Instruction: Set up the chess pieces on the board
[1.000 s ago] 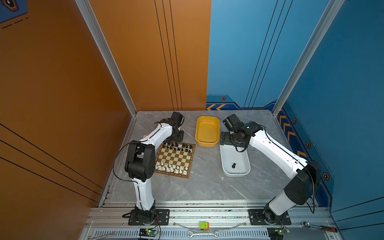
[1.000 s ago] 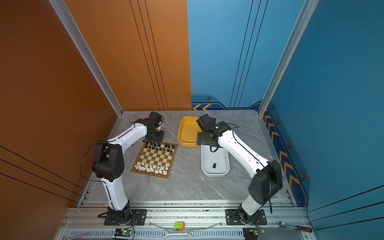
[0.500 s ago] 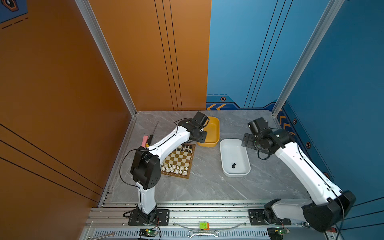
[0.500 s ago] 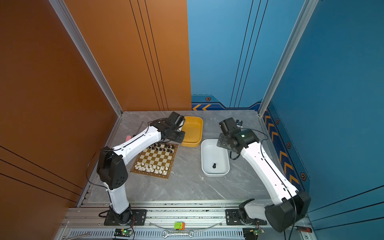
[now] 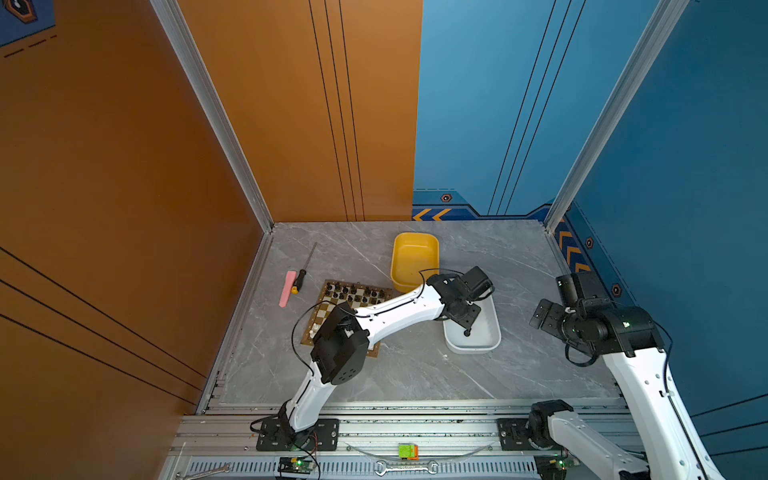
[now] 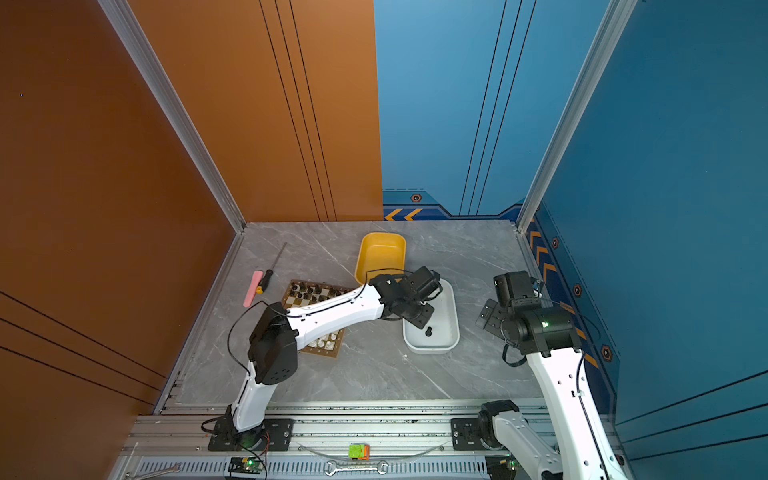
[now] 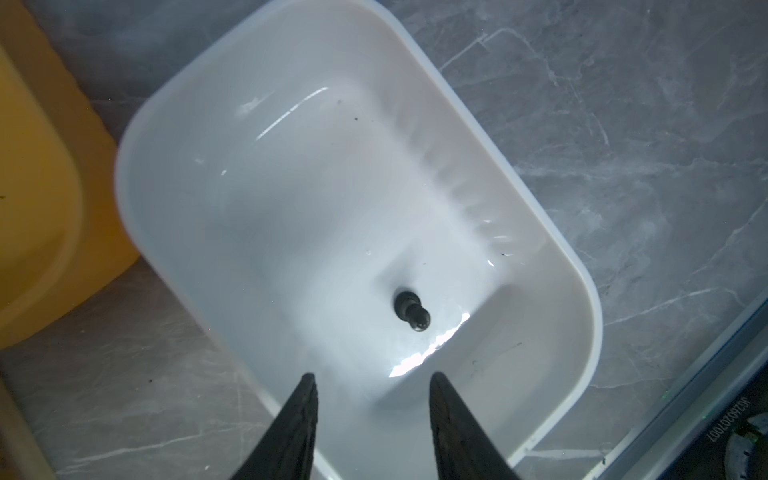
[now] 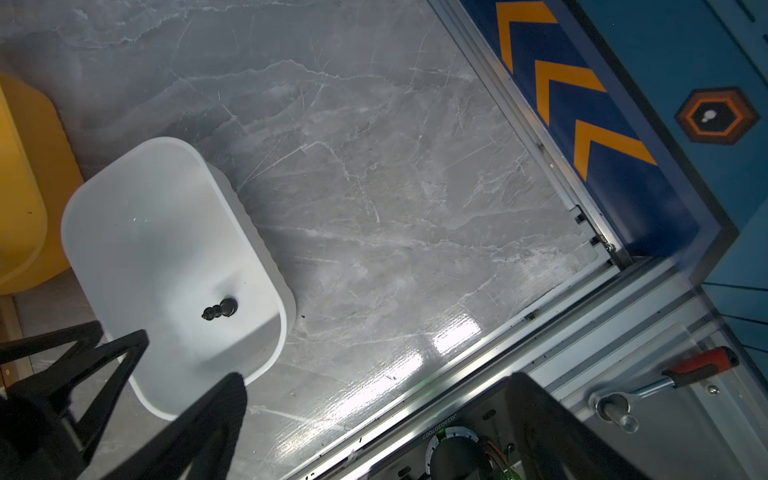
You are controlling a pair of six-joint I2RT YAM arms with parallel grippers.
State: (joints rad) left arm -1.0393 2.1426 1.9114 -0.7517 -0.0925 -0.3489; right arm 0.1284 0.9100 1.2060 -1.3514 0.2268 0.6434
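Note:
The open fingers of my left gripper are still near the white tub's edge, not yet over the black piece (image 6: 428, 331), so I should move them farther across the tub as I lower them until they straddle the piece's head (image 7: 418, 320).
The board (image 5: 321, 319) lies left of centre, partly under my left arm. Black chess pieces (image 5: 353, 291) line its far rows, and white ones (image 6: 324, 343) show at its near edge. One black piece (image 7: 411, 309) stands upright in the white tub (image 7: 291, 208), also seen in both top views (image 5: 467, 332) (image 6: 429, 331). My left gripper (image 7: 372, 376) reaches across and hangs over that tub, open and empty, just short of the piece. My right gripper (image 8: 378, 378) stands open and empty to the right of the tub (image 8: 158, 216), over bare table (image 5: 544, 316).
An empty yellow tub (image 5: 415, 257) stands behind the white one. A pink strip (image 5: 286, 289) and a screwdriver (image 5: 305, 270) lie left of the board. A red-handled tool (image 8: 702, 365) rests on the front rail. The blue wall is close on the right.
My left arm swung from the board's far side across to above the white tub. My right arm drew back from the tub to the right.

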